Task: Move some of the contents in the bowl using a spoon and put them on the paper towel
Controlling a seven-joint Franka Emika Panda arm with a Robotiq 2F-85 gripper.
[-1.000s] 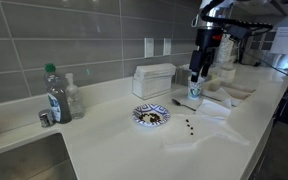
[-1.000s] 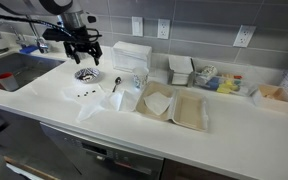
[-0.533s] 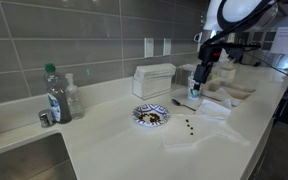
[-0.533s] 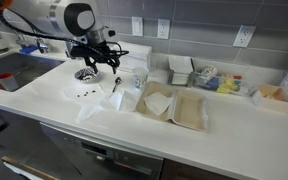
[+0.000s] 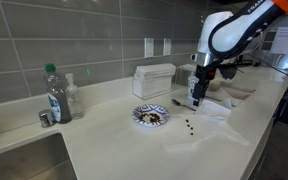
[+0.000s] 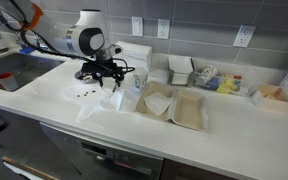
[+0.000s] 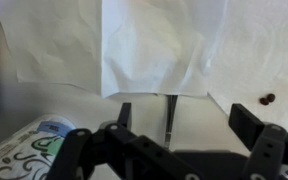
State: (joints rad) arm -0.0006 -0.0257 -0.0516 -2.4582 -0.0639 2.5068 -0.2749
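The metal spoon's thin handle (image 7: 171,106) sticks out from under the paper towel and passes between my open fingers, so my gripper should continue to lower and close around that handle (image 7: 169,126).
The blue-and-white bowl (image 5: 151,116) holds dark contents and sits on the white counter. The rumpled paper towel (image 5: 202,122) lies beside it with a few dark bits (image 5: 189,126) on it; both also show in an exterior view, the towel (image 6: 92,100) and the bits (image 6: 82,94). The dark spoon (image 5: 177,101) lies at the towel's edge. In the wrist view its thin handle (image 7: 171,112) lies between the fingers of my gripper (image 7: 184,122), which is open and empty, low over it. Most of the bowl is out of view there.
A white rectangular box (image 5: 154,78) stands behind the bowl. A blue-patterned white cup (image 7: 29,152) is close beside the gripper. Bottles (image 5: 54,95) stand by the sink (image 5: 24,160). Open takeaway trays (image 6: 179,108) and small containers (image 6: 214,80) fill the counter beyond.
The arm has come down and swung over the spoon; the gripper is now low beside the cup. Bowl, towel and bits have not moved.
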